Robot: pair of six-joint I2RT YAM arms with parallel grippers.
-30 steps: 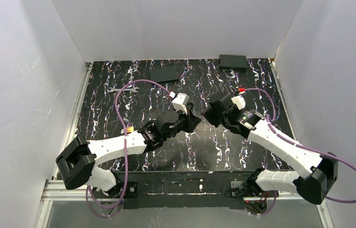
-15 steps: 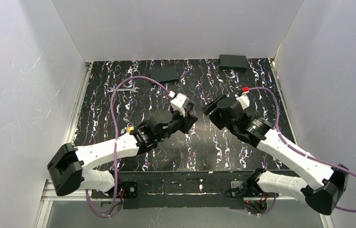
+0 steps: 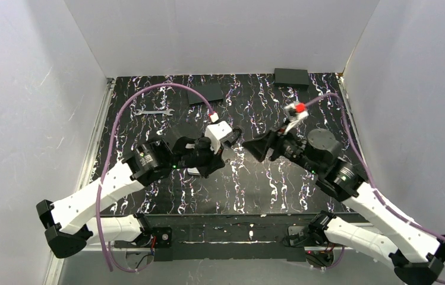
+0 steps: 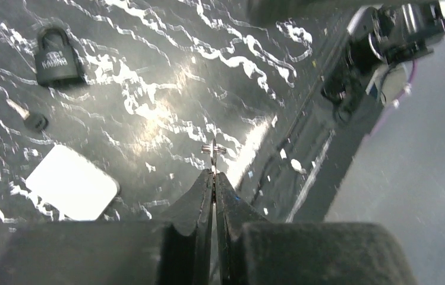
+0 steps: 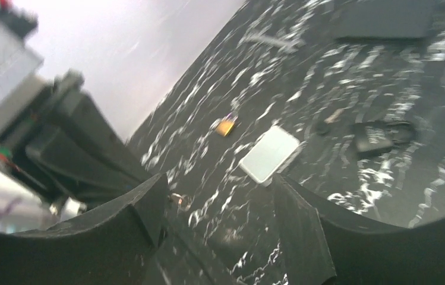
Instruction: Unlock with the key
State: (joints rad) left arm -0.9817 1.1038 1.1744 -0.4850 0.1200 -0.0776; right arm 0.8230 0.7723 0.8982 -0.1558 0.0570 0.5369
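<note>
The key's metal end (image 4: 212, 149) sticks out free past my left gripper's fingers. My open right gripper should go on toward that end (image 5: 181, 201) and close on it.
My left gripper (image 4: 214, 175) is shut on the key (image 4: 213, 148). A thin metal sliver shows past the tips; its ring end sticks out. The right wrist view shows a small metal ring (image 5: 178, 200) at the left gripper's tip. A black padlock (image 4: 59, 56) lies flat on the table, apart from both grippers. My right gripper (image 5: 220, 184) is open with nothing between its fingers, and it faces the left gripper (image 3: 217, 160) across a gap from the right (image 3: 254, 149).
Another small black-headed key (image 4: 30, 119) lies beside the padlock (image 5: 380, 133), and a white card (image 4: 71, 190) lies close by. A small yellow piece (image 5: 226, 126) sits farther left. A flat wrench (image 3: 154, 111) and two black boxes (image 3: 205, 92) (image 3: 291, 77) lie at the back.
A second ago both grippers met tip to tip at mid-table. The right gripper has opened and pulled back right. The left arm has swung back left and stays shut.
</note>
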